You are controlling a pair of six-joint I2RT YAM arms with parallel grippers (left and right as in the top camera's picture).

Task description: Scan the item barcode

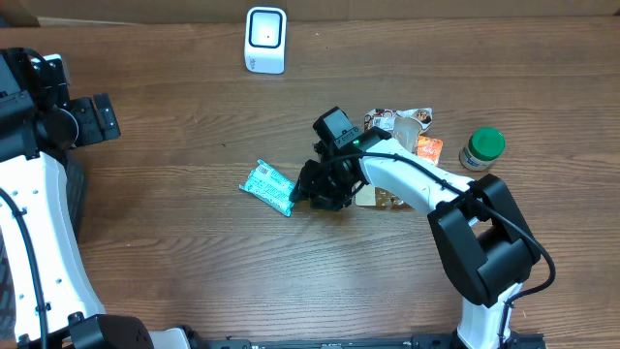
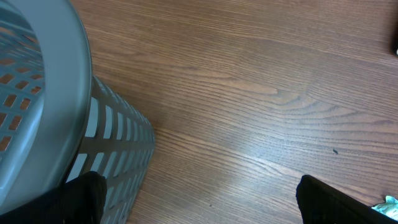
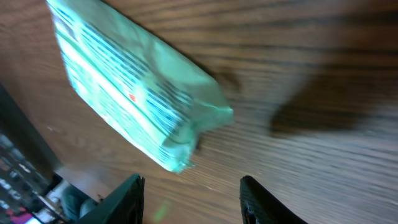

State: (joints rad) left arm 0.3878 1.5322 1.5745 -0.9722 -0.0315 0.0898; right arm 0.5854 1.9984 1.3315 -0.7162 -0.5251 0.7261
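Next, I move my open right gripper to the snack packet and close it low around the packet's crimped end (image 1: 289, 203) before I lift the packet. Its fingers are around only wood (image 3: 193, 196), short of the snack packet.
The item, a teal snack packet (image 1: 267, 187) with dark blue print, lies flat on the wooden table left of centre. My right gripper (image 1: 308, 189) sits just to its right, low over the table. In the right wrist view the packet (image 3: 124, 93) fills the upper left, and its crimped end lies just ahead of the right gripper (image 3: 191, 186), which is open with only bare wood between its fingers. A white barcode scanner (image 1: 265, 39) stands at the table's far edge. My left gripper (image 2: 199, 199) is open and empty above the table, far left.
A grey slatted basket (image 2: 37, 93) stands close beside the left gripper. Behind the right arm lie a pile of snack packets (image 1: 402, 126), an orange pouch (image 1: 429, 148) and a jar with a green lid (image 1: 481, 148).
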